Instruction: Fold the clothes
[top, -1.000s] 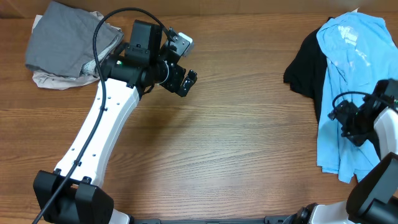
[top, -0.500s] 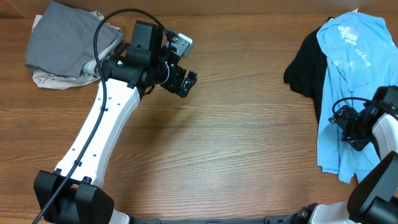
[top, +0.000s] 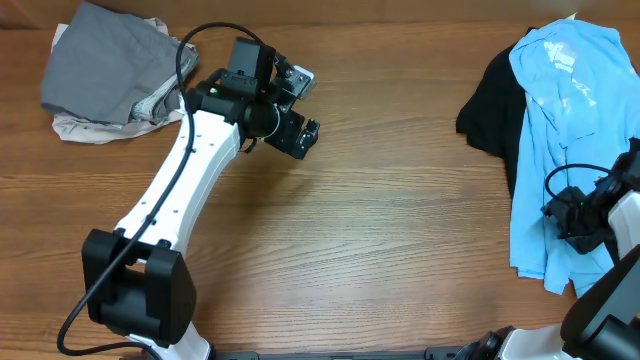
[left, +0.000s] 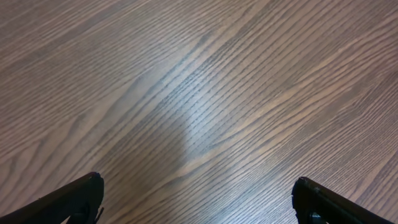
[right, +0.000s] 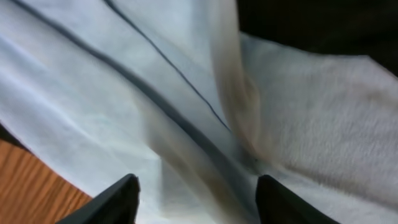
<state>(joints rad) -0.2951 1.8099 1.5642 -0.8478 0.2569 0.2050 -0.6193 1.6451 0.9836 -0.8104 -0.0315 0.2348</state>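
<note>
The robot's right gripper should first pull the shirt's lower part (top: 540, 245) toward the middle of the table, because the light blue shirt (top: 560, 95) is far from the left gripper.
A light blue shirt (top: 553, 110) lies crumpled at the table's right edge, partly over a black garment (top: 491, 100). My right gripper (top: 573, 222) is open just above the blue shirt's lower part; in the right wrist view the blue cloth (right: 93, 93) fills the space between its fingers (right: 196, 186), with black cloth (right: 311, 25) behind. A folded grey garment (top: 105, 62) lies on a pale one at the far left. My left gripper (top: 303, 138) is open and empty above bare wood, which also shows in the left wrist view (left: 199, 193).
The wooden table (top: 380, 230) spreads between the two clothes piles. My left arm stretches from the front left to the back middle.
The left arm's base and forearm have swung to the right, with the gripper shifting slightly right. The right gripper has moved down and right over the blue shirt.
</note>
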